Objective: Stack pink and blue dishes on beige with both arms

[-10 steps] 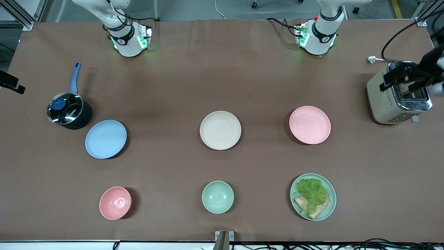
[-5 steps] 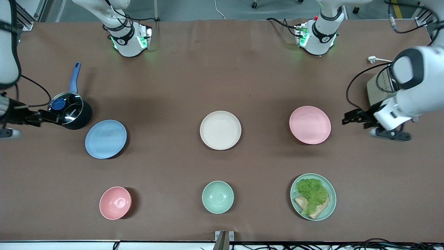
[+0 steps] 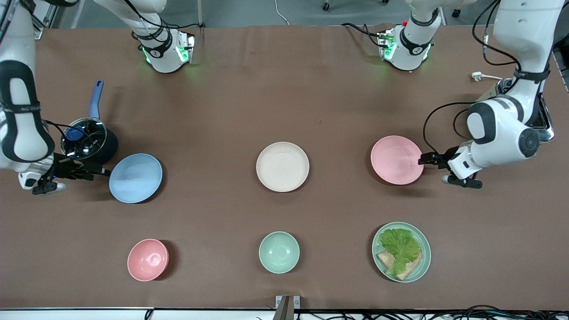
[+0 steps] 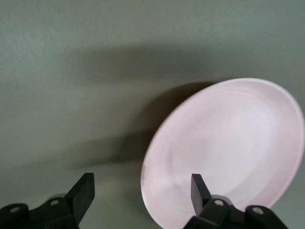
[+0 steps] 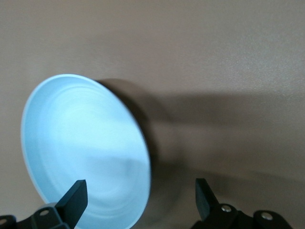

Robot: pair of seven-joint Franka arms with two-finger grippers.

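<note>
The blue plate (image 3: 136, 178) and the pink plate (image 3: 396, 160) have round rims of the same width, so I expect the blue plate to nest in the pink plate and almost hide it when the robot lowers the blue plate onto it.
The pale pink plate (image 3: 397, 160) lies flat toward the left arm's end of the table, and the light blue plate (image 3: 135, 178) toward the right arm's end. Between them sits the beige plate (image 3: 282, 166), with nothing on it. My left gripper (image 3: 423, 159) is low at the pink plate's outer rim. It is open, and in the left wrist view that gripper (image 4: 142, 188) straddles the rim of the pink plate (image 4: 224, 152). My right gripper (image 3: 103, 171) is at the blue plate's outer rim, also open. Its wrist view shows the gripper (image 5: 139, 191) straddling the edge of the blue plate (image 5: 86, 148).
A dark saucepan with a glass lid (image 3: 86, 142) stands close beside the right gripper. A toaster (image 3: 547, 128) is mostly hidden under the left arm. Nearer the front camera are a pink bowl (image 3: 148, 259), a mint bowl (image 3: 279, 252) and a mint plate with lettuce and bread (image 3: 401, 252).
Both arms have swung in from the table's ends and come down, each gripper reaching the outer rim of its plate. The plates have not moved.
</note>
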